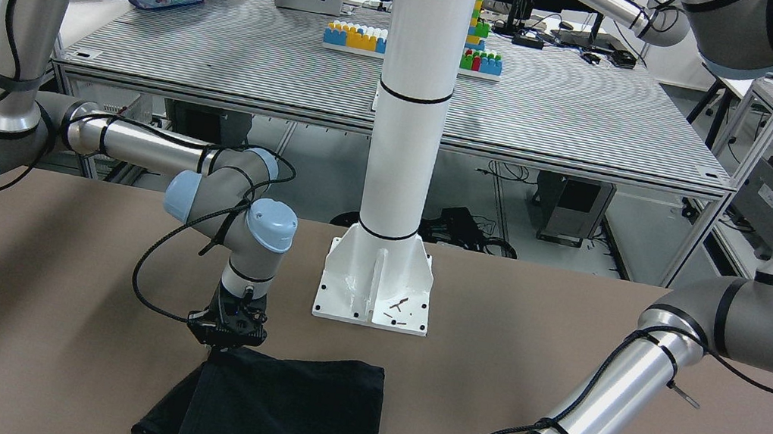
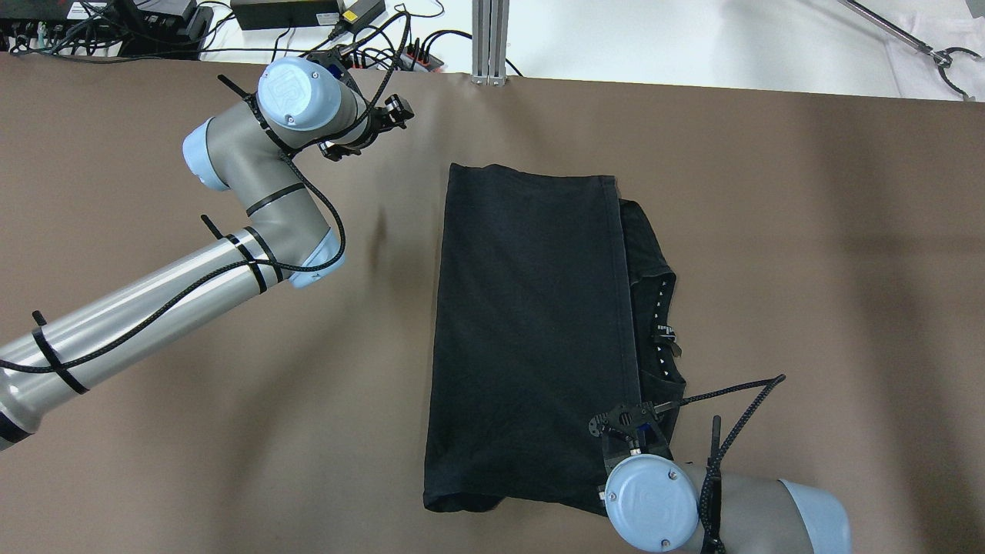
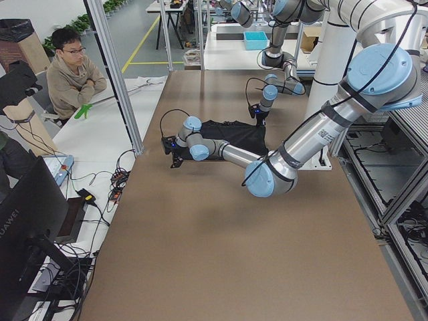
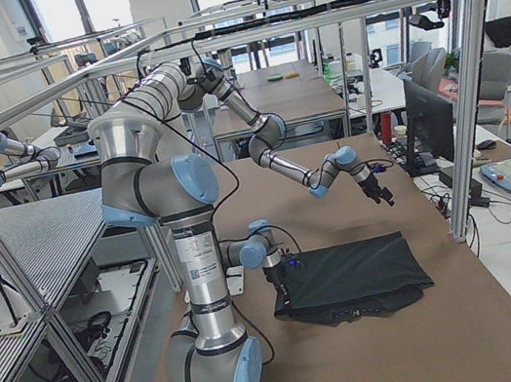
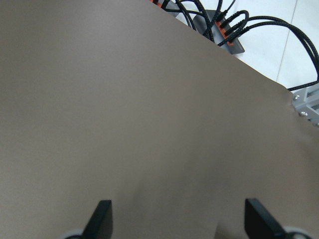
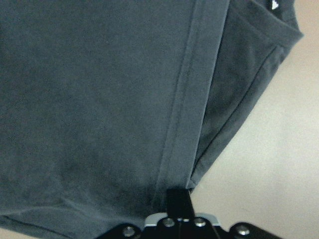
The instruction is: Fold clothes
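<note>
My right gripper should open, turn and go over both sides of the shirt's side edge (image 6: 194, 167) before it pinches that edge, because its closed fingertips are resting on the shirt (image 6: 185, 186) beside the shirt's near corner.
A black T-shirt (image 2: 531, 331) lies folded lengthwise on the brown table (image 2: 808, 269), with its collar and label (image 2: 663, 331) sticking out along its right side. My right gripper (image 2: 625, 431) is at the shirt's near right corner. In the right wrist view the gripper (image 6: 179, 199) is shut on the folded hem (image 6: 189, 99). In the front view it (image 1: 226, 342) sits at the shirt's corner (image 1: 295, 418). My left gripper (image 2: 396, 115) is open and empty over bare table near the far edge, well left of the shirt. Its fingertips (image 5: 102, 216) stand wide apart.
A white pedestal base (image 1: 376, 284) stands at the robot's side of the table. Cables and a power strip (image 2: 308, 15) lie beyond the far edge beside an aluminium post (image 2: 489, 38). An operator (image 3: 70, 73) sits past the far side.
</note>
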Action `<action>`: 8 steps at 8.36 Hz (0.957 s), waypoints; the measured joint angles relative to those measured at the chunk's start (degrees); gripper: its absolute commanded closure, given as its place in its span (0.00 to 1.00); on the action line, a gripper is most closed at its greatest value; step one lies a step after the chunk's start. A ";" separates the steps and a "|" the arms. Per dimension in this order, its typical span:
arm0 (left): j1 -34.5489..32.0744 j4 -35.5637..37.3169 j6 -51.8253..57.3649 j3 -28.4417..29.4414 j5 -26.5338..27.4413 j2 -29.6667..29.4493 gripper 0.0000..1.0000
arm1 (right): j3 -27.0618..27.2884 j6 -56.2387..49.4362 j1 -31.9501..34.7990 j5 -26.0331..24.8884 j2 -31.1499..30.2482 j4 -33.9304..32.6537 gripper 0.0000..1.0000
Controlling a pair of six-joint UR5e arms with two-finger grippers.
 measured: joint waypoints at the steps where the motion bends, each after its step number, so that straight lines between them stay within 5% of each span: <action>1: 0.17 0.05 -0.10 0.00 0.02 -0.10 0.06 | 0.04 0.40 0.50 0.13 0.00 0.25 0.07; 5: 0.58 0.10 -0.62 0.04 0.18 -0.32 0.06 | 0.13 1.67 3.03 0.20 1.87 0.55 0.06; 8: 0.60 0.17 -0.68 -0.07 0.26 -0.37 0.06 | -0.03 26.86 2.73 0.06 3.88 7.11 0.15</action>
